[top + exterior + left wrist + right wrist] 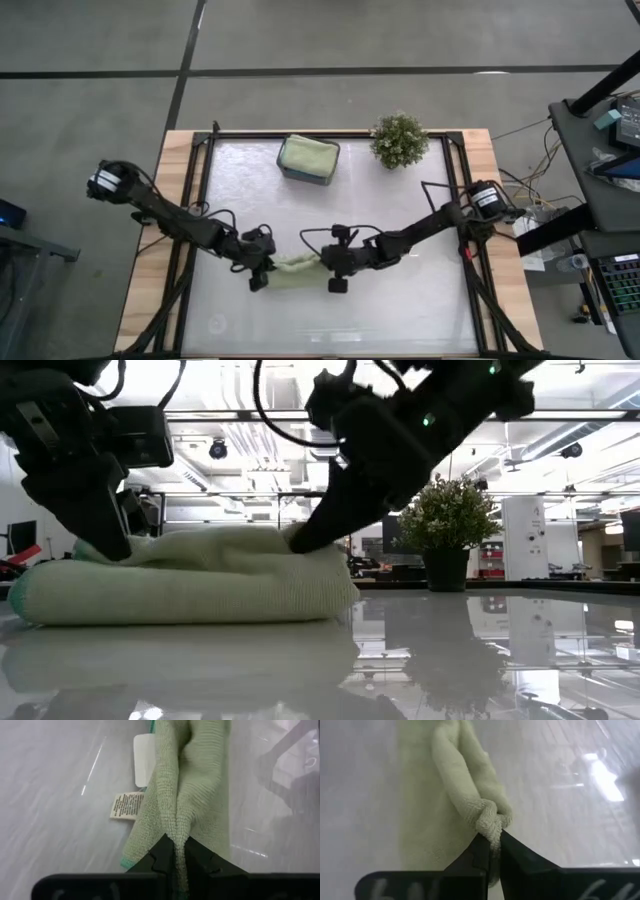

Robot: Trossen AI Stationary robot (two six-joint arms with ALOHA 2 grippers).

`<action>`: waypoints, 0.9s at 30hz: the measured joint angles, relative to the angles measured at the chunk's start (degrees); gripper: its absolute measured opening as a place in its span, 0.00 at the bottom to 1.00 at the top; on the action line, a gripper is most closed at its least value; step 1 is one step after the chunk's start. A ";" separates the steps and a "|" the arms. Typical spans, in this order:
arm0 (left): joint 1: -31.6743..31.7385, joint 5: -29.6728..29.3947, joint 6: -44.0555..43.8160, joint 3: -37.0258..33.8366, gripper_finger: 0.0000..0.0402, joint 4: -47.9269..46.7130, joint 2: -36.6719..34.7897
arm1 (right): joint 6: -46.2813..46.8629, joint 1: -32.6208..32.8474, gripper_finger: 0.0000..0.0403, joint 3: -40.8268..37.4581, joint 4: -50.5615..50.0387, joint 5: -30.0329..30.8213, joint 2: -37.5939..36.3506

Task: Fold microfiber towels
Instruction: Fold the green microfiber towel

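Observation:
Next, I open both grippers and then smooth the towel flat [230, 543] with my closed left gripper, because the pinches of both grippers are keeping the towel's top layer bunched into a fold [482, 812].
A light sage green microfiber towel [295, 270] lies bunched in a narrow, folded strip on the white table near the front middle; in the low view the towel [190, 585] rests on the tabletop in thick layers. My left gripper [262, 272] is shut on its left end, my right gripper [332, 270] on its right end. A second folded green towel [307, 157] sits in a small dark tray [330, 172] at the back. My left gripper pinches a raised fold [181, 840] at the towel's left end between its two fingers, slanting down from the left. The towel lies on the table beyond the fingers, slack, its white labels showing beside it. My right gripper pinches a bunched ridge of cloth [491, 827] at the towel's right end between its fingertips, slanting down from the right. Several layers are gathered there. The towel lies on the table beyond the fingers.
A small bushy potted plant [399, 140] stands at the back right of the table. Dark rails [200, 190] run along the table's left and right sides. Bare white tabletop [400, 320] spreads in front of and to the right of the towel.

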 joint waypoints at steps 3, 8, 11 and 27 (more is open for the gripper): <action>0.02 -0.09 -0.13 0.00 0.04 -2.41 -1.03 | 0.75 -1.21 0.03 -1.06 0.36 -0.13 0.00; 0.14 -0.52 -1.18 0.00 0.04 -2.76 -2.25 | 0.57 -1.87 0.03 -2.43 3.63 -0.21 0.78; 0.13 0.13 -1.15 0.00 0.06 -2.88 -2.66 | -0.55 -1.92 0.03 -2.43 5.47 -0.34 1.40; 0.14 1.41 2.31 0.12 0.45 -13.05 -2.74 | -0.82 -3.05 0.35 -2.47 3.45 -0.48 1.54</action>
